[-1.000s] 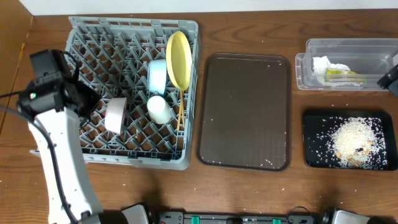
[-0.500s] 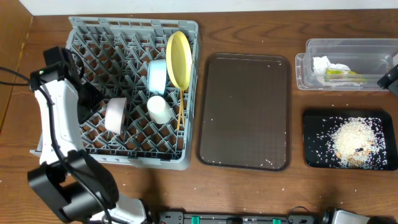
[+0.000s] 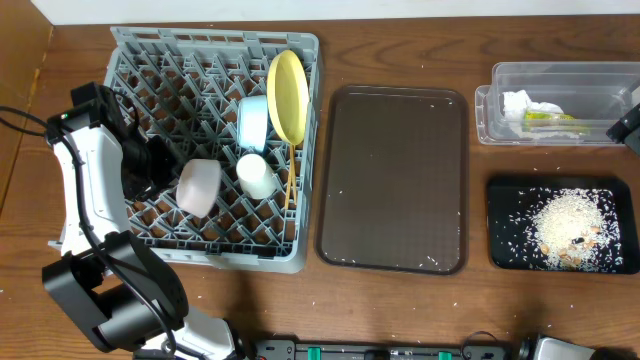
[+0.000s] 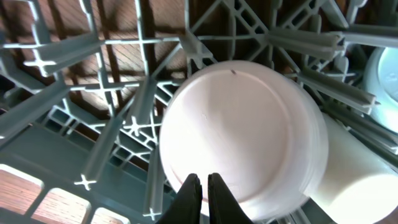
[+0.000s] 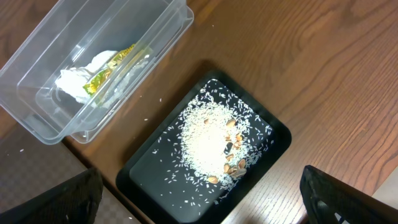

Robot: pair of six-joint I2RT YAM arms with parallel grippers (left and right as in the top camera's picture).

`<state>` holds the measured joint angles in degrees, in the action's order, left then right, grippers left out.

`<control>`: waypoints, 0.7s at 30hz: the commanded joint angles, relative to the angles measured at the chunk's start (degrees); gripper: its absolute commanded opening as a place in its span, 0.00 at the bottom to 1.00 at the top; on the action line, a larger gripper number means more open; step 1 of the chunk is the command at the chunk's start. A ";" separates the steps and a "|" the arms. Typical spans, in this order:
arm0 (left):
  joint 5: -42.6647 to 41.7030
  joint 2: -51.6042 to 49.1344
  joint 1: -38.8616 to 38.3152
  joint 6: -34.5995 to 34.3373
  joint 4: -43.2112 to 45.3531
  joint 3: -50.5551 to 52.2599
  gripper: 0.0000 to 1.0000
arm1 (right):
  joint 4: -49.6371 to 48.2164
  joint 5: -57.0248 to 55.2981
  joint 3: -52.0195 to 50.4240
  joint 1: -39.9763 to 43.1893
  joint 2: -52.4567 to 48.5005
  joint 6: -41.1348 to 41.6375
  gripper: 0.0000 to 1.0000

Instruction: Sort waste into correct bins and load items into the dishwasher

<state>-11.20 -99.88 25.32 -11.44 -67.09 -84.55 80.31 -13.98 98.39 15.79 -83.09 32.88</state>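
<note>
The pink bowl (image 3: 200, 188) stands steeply on edge among rack wires, so my closed left gripper should push the bowl's side (image 4: 227, 127) toward the cream cup until it leans flatter.
The grey dishwasher rack (image 3: 150, 60) holds the yellow plate (image 3: 287, 95), the light blue bowl (image 3: 252, 122), the cream cup (image 3: 257, 175), the wooden chopsticks (image 3: 291, 178) and the pink bowl (image 3: 198, 187). My left gripper (image 3: 165, 176) is shut with nothing between its fingers. Its tips (image 4: 202, 182) sit just in front of the pink bowl's (image 4: 242, 130) face, which leans toward the cup (image 4: 354, 177). My right gripper (image 5: 202, 199) hangs open above the black tray (image 5: 155, 180) of rice crumbs (image 5: 208, 140). The clear tub (image 5: 37, 56) holds the napkin (image 5: 78, 79) and wrapper (image 5: 112, 67).
A dark brown serving tray (image 3: 393, 180) lies between the rack and the two bins, with a few stray crumbs on it. Rack pegs (image 4: 124, 130) surround the left fingers. The right arm (image 3: 630, 122) shows at the right edge of the overhead view.
The left arm moved slightly right over the rack's left side, its gripper closed. The pink bowl tipped from standing on edge to leaning right toward the cup.
</note>
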 commanded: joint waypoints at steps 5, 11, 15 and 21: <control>-3.82 -0.11 0.00 2.03 -3.26 0.07 0.08 | 0.11 -0.79 -0.24 0.59 -0.04 0.72 0.99; -8.17 -0.09 -0.24 5.84 -5.57 0.07 0.08 | 0.11 -0.79 -0.24 0.59 -0.07 0.72 0.99; -9.86 -0.09 -0.50 6.91 -4.50 0.07 0.08 | 0.11 -0.79 -0.24 0.59 -0.04 0.72 0.99; 3.15 -0.09 -0.48 -0.39 -0.87 0.09 0.08 | 0.11 -0.79 -0.24 0.59 -0.04 0.72 0.99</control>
<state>-15.88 -99.88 24.91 -7.44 -68.29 -84.53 80.31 -13.98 98.39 15.79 -83.09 32.88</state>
